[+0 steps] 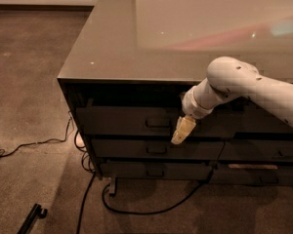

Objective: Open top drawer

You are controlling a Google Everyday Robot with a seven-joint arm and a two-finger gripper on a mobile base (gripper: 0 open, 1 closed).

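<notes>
My gripper's fingers are hanging next to the loop handle against the drawer's flat front. I should lift them to the drawer's upper rim and pull there.
The top drawer is a wide dark front just under the table top, with a small loop handle at its centre. Its front sits a little further out than the fronts below; a dark opening shows above it. My gripper, pale yellow at the tip of the white arm, hangs in front of the drawer front. It is just right of the handle and a little below it, pointing down and left, and does not hold the handle.
Two slimmer drawer fronts lie below, and a right-hand stack beside them. The glossy table top overhangs above. Black cables trail on the carpet under and left of the cabinet. A black bar lies at the lower left.
</notes>
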